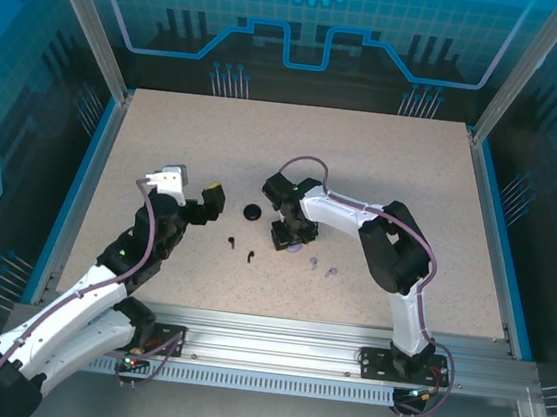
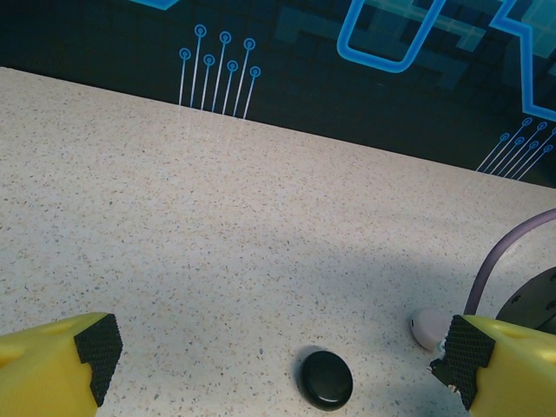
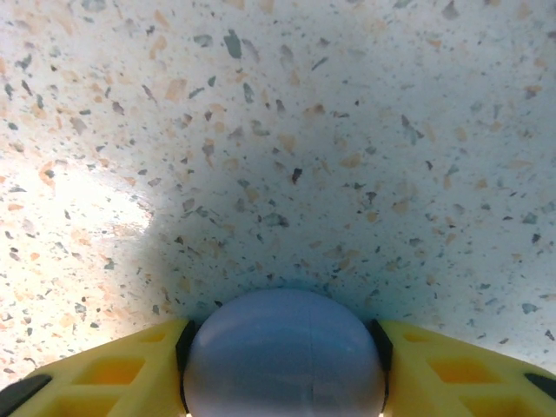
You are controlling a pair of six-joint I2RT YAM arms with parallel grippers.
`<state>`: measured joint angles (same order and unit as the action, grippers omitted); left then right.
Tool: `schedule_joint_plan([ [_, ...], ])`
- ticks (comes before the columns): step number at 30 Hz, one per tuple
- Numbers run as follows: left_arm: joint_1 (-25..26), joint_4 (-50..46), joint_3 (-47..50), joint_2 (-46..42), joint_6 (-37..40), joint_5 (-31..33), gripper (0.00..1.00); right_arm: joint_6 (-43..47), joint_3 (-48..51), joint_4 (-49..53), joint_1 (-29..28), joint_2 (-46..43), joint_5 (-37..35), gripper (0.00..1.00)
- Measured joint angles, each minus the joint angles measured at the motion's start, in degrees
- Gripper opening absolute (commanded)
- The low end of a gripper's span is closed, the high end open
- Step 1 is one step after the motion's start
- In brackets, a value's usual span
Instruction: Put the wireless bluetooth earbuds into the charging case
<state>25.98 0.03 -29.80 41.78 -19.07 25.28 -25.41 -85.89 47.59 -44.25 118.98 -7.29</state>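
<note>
My right gripper is holding the lilac charging case beside the lilac earbuds (image 1: 322, 268). I should first raise the case (image 1: 294, 248) and pass it to my left gripper.
A round lilac charging case (image 3: 285, 360) sits on the table between the black pads of my right gripper (image 3: 282, 339), which touch it on both sides. In the top view that right gripper (image 1: 293, 236) points straight down at the table's middle. Two lilac earbuds (image 1: 321, 268) lie just right of it, and two black earbuds (image 1: 241, 249) lie to its left. My left gripper (image 2: 280, 356) hangs wide open and holds nothing, above a shut black case (image 2: 327, 380). The pale pink thing beside its right finger (image 2: 486, 369) is part of my right arm.
The black case (image 1: 251, 212) lies between the two grippers in the top view. The speckled table (image 1: 383, 170) has free room at the back and on both sides. Blue walls and metal posts ring it, and a rail runs along the near edge.
</note>
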Motion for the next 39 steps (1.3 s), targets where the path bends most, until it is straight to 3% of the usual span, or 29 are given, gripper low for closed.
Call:
schedule_joint_plan([
  [5, 0.0, -0.1, 0.0, 1.0, -0.5, -1.5, 0.99, 1.6, 1.1, -1.1, 0.0, -0.8, -0.6, 0.48],
  [11, -0.7, -0.9, -0.1, 4.6, -2.5, -8.4, 0.99, 6.5, 8.8, -4.8, 0.3, -7.8, -3.0, 0.48],
  [22, -6.1, -1.0, -3.5, 19.3, -10.7, -33.2, 0.88, 18.5, 22.9, -14.6, 3.8, -30.9, -1.7, 0.46],
  [32, -5.6, 6.5, -8.3, 26.2, -15.6, -54.9, 0.84, 30.9, 33.4, -24.1, 3.8, -48.1, 3.0, 0.46],
  [39, -0.7, 10.8, -11.7, 30.4, -17.3, -62.9, 0.84, 36.2, 33.8, -26.0, 2.9, -50.6, 4.8, 0.46],
])
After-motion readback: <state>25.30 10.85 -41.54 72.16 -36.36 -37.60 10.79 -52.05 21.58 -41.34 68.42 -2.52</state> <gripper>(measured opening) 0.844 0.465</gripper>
